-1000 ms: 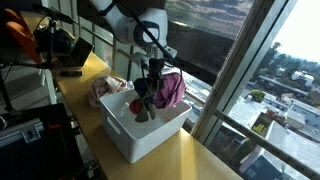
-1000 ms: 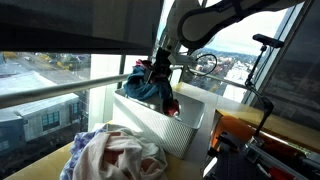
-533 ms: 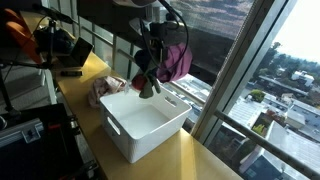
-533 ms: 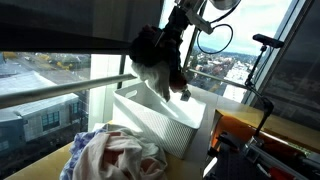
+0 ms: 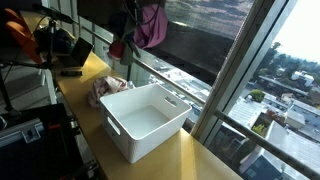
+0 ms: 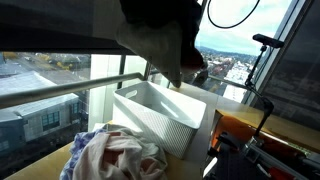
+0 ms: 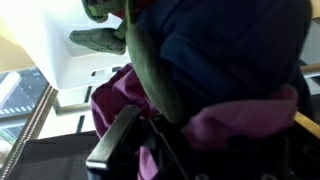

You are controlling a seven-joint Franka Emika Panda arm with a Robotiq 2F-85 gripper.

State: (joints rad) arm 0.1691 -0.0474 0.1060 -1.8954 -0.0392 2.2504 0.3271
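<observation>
My gripper should carry on moving the bundle (image 5: 150,27), which hangs clear above the empty white bin, toward the laundry heap (image 5: 104,89), then lower it onto the heap and let go there.
A bundle of clothes (image 5: 146,24), purple, dark blue and green, hangs high above the white bin (image 5: 150,122) in both exterior views. In an exterior view the bundle (image 6: 160,35) fills the top of the picture and the gripper itself is hidden above it. In the wrist view my gripper (image 7: 185,135) is shut on the bundle (image 7: 215,60), whose purple and navy folds cover most of the picture; one black finger (image 7: 115,150) shows at the lower left. A green piece dangles over the white bin (image 7: 80,60) far below. The bin (image 6: 165,115) looks empty.
A heap of pink and white laundry (image 5: 106,90) lies on the yellow table beside the bin, close to the camera in an exterior view (image 6: 115,155). Window frames and glass run along the table's far side. Black gear and an orange item (image 5: 15,35) sit at the table's far end.
The gripper has risen steeply with the bundle, from just above the bin to well above it. The bin now stands empty. The grip has stayed shut.
</observation>
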